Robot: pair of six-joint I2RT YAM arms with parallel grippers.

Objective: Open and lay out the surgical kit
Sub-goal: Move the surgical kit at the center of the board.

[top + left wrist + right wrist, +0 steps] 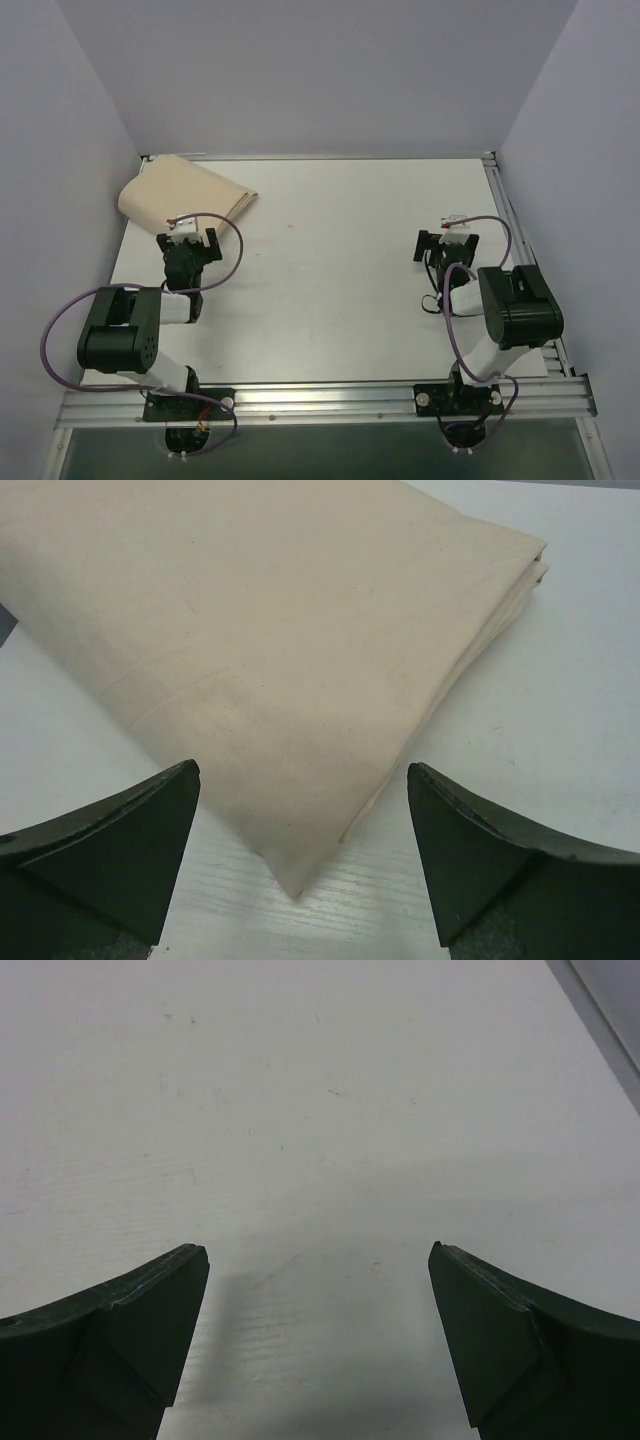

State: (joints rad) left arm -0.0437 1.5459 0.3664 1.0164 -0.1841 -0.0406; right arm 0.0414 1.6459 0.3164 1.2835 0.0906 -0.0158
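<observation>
My open right gripper is over clear white table (335,222), far to the right of the bundle. It should move left next until its fingers are on both sides of the bundle's folded edge (239,210).
The surgical kit (180,191) is a folded beige cloth bundle at the far left corner of the white table. It fills the upper part of the left wrist view (270,640), its near corner pointing between the fingers. No steel tray or instruments show. My left gripper (188,243) is open and empty just in front of the bundle's near edge, in its own view (303,770). My right gripper (446,243) is open and empty over bare table at the right, in its own view (318,1252).
White walls close in the table on the left, back and right. A metal rail (505,200) runs along the right edge, also in the right wrist view (600,1010). The arm bases sit on the frame (320,400) at the near edge.
</observation>
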